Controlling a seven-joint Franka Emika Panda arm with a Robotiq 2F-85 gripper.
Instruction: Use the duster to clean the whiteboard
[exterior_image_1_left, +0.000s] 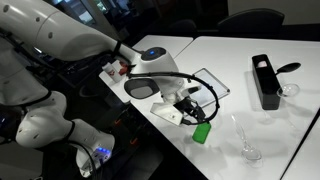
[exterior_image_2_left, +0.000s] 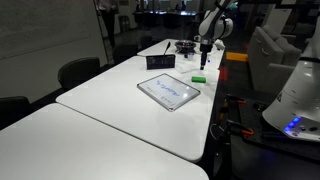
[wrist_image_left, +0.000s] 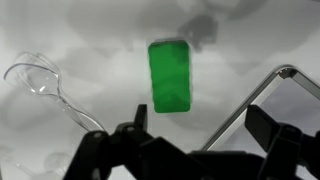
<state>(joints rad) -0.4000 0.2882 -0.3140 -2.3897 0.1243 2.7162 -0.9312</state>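
My open fingers are lined up across the green duster's narrow width (wrist_image_left: 170, 77), so I should keep moving my gripper down toward the duster (exterior_image_1_left: 202, 132) until the fingers are on both sides of it, and then close them.
The green duster (wrist_image_left: 170, 77) lies flat on the white table, beside the whiteboard's corner (wrist_image_left: 290, 95). It also shows in both exterior views (exterior_image_1_left: 201, 132) (exterior_image_2_left: 199, 78). My gripper (wrist_image_left: 200, 120) hangs above the table, open and empty, with the duster just ahead of its fingers. In the exterior views the gripper (exterior_image_1_left: 190, 108) (exterior_image_2_left: 205, 45) is above the duster and not touching it. The whiteboard (exterior_image_2_left: 168, 91) with blue scribbles lies flat near the table edge. In an exterior view the arm partly hides the whiteboard (exterior_image_1_left: 212, 84).
A long, low black box (exterior_image_1_left: 265, 82) (exterior_image_2_left: 160, 61) stands farther along the table. A clear plastic spoon (exterior_image_1_left: 245, 145) (wrist_image_left: 40, 85) is close to the duster. Another clear thing (exterior_image_1_left: 290, 90) sits by the black box. The table edge is near.
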